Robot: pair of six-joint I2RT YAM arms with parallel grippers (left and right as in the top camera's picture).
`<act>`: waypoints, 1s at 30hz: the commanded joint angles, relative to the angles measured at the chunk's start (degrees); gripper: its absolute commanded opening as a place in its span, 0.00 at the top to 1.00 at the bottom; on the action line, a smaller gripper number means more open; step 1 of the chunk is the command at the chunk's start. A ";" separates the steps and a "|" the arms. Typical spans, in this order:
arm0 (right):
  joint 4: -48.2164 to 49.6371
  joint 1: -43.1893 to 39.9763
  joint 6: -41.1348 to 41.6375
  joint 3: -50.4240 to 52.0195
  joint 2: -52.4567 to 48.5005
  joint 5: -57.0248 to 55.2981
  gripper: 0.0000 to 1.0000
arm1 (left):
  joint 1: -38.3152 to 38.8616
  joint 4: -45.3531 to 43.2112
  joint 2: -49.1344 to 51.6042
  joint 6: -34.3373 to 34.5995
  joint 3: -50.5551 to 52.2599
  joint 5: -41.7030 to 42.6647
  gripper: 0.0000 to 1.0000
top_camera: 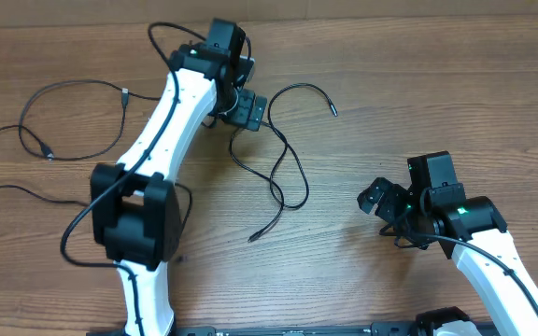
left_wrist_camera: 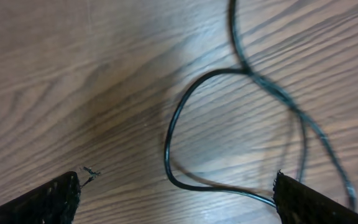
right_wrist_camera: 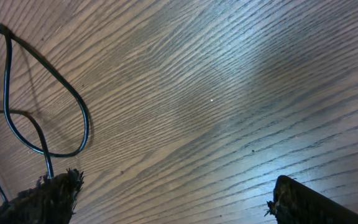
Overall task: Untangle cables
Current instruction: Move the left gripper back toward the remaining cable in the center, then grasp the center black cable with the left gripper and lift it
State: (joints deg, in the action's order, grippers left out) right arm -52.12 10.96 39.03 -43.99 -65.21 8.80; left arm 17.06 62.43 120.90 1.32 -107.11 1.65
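Observation:
The black cable (left_wrist_camera: 169,140) stays in a smooth curve with its shadow set apart (left_wrist_camera: 188,173), so it will bow out from my left gripper when I lift.
A thin black cable (top_camera: 282,142) lies in loose crossing loops at the middle of the table, one plug end at the upper right and one at the lower left. My left gripper (top_camera: 247,110) hangs open just above its upper left loop. In the left wrist view the cable (left_wrist_camera: 169,130) curves between the spread fingers (left_wrist_camera: 176,180) and runs close by the right finger, not gripped. A second cable (top_camera: 23,117) lies looped at the far left. My right gripper (top_camera: 378,198) is open and empty, right of the middle cable. The right wrist view shows its fingers (right_wrist_camera: 176,180) apart, with cable loops (right_wrist_camera: 82,115) to the left.
A thin black strand (top_camera: 7,189) runs in from the left table edge toward the left arm's base. The left arm's white links (top_camera: 171,112) stretch diagonally over the table's left half. Bare wood lies between the middle cable and the right gripper.

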 commanded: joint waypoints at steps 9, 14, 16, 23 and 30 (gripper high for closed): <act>0.17 -0.11 -0.59 -1.77 -0.07 0.24 0.00 | -0.09 2.56 10.03 0.57 0.07 -1.84 0.00; 0.20 -0.11 -0.59 -1.77 -0.07 0.24 0.00 | -0.09 2.08 11.45 0.59 0.07 -1.81 0.00; 0.37 -0.11 -0.57 -1.77 -0.07 0.24 0.00 | -0.09 1.81 11.45 0.57 0.07 -1.84 0.01; 0.50 -0.11 -0.57 -1.77 -0.07 0.24 0.00 | -0.09 1.79 11.45 0.59 0.07 -1.84 0.96; 0.44 -0.11 -0.57 -1.77 -0.07 0.24 0.00 | -0.13 4.76 9.66 1.03 -5.07 -1.88 0.96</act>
State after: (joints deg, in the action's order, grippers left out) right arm -51.92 10.96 38.94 -43.99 -65.21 8.82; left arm 17.06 65.39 132.25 1.50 -107.35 0.54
